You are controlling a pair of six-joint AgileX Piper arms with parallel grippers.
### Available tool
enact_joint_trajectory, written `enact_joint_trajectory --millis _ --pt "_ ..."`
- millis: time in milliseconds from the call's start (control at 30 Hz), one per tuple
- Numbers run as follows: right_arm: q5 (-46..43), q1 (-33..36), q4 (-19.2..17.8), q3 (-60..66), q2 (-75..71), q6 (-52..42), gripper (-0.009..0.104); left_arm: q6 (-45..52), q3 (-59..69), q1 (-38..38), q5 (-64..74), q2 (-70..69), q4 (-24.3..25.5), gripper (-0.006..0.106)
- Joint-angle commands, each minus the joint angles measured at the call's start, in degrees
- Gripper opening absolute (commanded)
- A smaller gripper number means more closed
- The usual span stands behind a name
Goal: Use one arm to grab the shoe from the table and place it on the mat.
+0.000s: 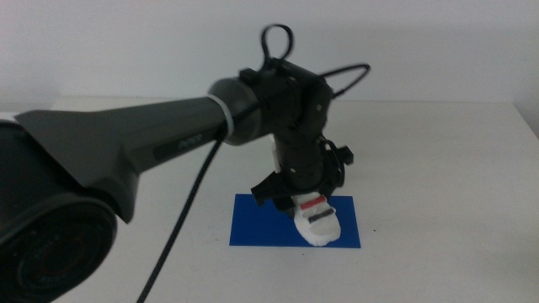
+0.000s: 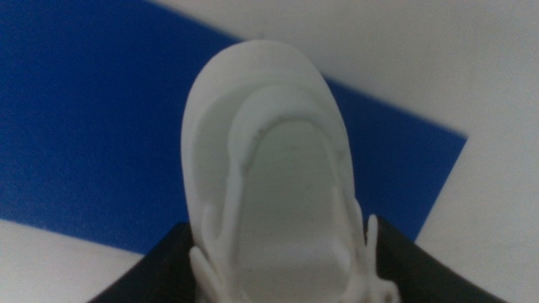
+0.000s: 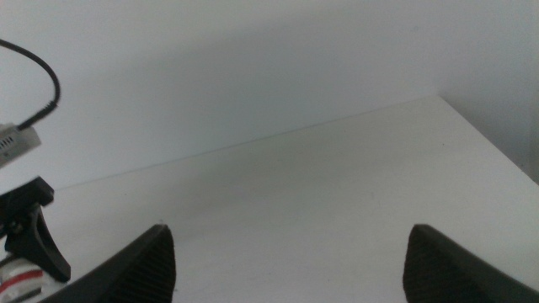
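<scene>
The shoe's toe point(image 1: 322, 236) faces the blue mat's near edge, so with my left gripper I should turn the shoe along the mat's long side point(image 1: 265, 229) before putting it down.
The left arm reaches in over the table point(image 1: 438, 160), and my left gripper point(image 1: 301, 195) is shut on the white shoe point(image 1: 316, 220) with its red and dark straps. The shoe is over the blue mat point(image 1: 253, 225), toe at the mat's near edge; I cannot tell if it rests on it. In the left wrist view the shoe point(image 2: 269, 168) fills the space between the jaws of the left gripper point(image 2: 282, 257), above the mat point(image 2: 84, 126). My right gripper point(image 3: 290, 261) is open and empty over bare table, out of the middle view.
The right wrist view shows the left gripper point(image 3: 34, 244) and a bit of the shoe's red strap point(image 3: 18, 278) at its edge, with the table's far edge point(image 3: 337, 118) behind. The arm's black cable point(image 1: 181, 219) hangs over the near left table.
</scene>
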Motion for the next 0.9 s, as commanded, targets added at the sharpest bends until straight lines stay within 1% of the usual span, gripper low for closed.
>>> enact_joint_trajectory --millis 0,33,67,133,200,300,367,400,467,567,600,767,867 --pt "-0.53 0.10 -0.54 0.14 -0.27 -0.20 0.079 1.65 -0.72 -0.77 0.48 -0.22 2.39 -0.002" --pt "-0.53 0.10 -0.54 0.14 -0.27 -0.20 0.079 5.91 -0.72 -0.90 0.48 -0.22 2.53 -0.002" --pt "-0.53 0.10 -0.54 0.14 -0.27 -0.20 0.079 12.39 -0.72 -0.90 0.22 -0.22 2.53 -0.002" --pt "-0.53 0.10 -0.54 0.14 -0.27 -0.20 0.079 29.45 -0.72 -0.90 -0.25 -0.22 2.53 -0.002" --pt "-0.53 0.10 -0.54 0.14 -0.27 -0.20 0.079 53.46 -0.72 -1.03 2.00 -0.14 2.53 -0.002" --pt "-0.53 0.10 -0.54 0.14 -0.27 -0.20 0.079 85.73 -0.72 -1.03 7.29 -0.14 2.62 -0.002" --pt "-0.53 0.10 -0.54 0.14 -0.27 -0.20 0.079 99.66 -0.72 -1.03 9.92 -0.14 3.05 -0.002" --pt "-0.53 0.10 -0.54 0.14 -0.27 -0.20 0.079 104.64 -0.72 -1.03 9.92 -0.14 2.67 -0.002" --pt "-0.53 0.10 -0.54 0.14 -0.27 -0.20 0.079 111.03 -0.72 -1.03 9.92 -0.09 0.96 -0.002" --pt "-0.53 0.10 -0.54 0.14 -0.27 -0.20 0.079 120.20 -0.72 -1.03 8.29 0.00 1.07 -0.002" --pt "-0.53 0.10 -0.54 0.14 -0.27 -0.20 0.079 121.52 -0.72 -0.91 7.47 0.00 1.07 -0.002" --pt "-0.53 0.10 -0.54 0.14 -0.27 -0.20 0.079 121.39 -0.72 -0.14 2.49 0.00 -1.06 -0.002" --pt "-0.53 0.10 -0.54 0.14 -0.27 -0.20 0.079 121.14 -0.72 0.55 0.40 0.00 -3.71 -0.002"
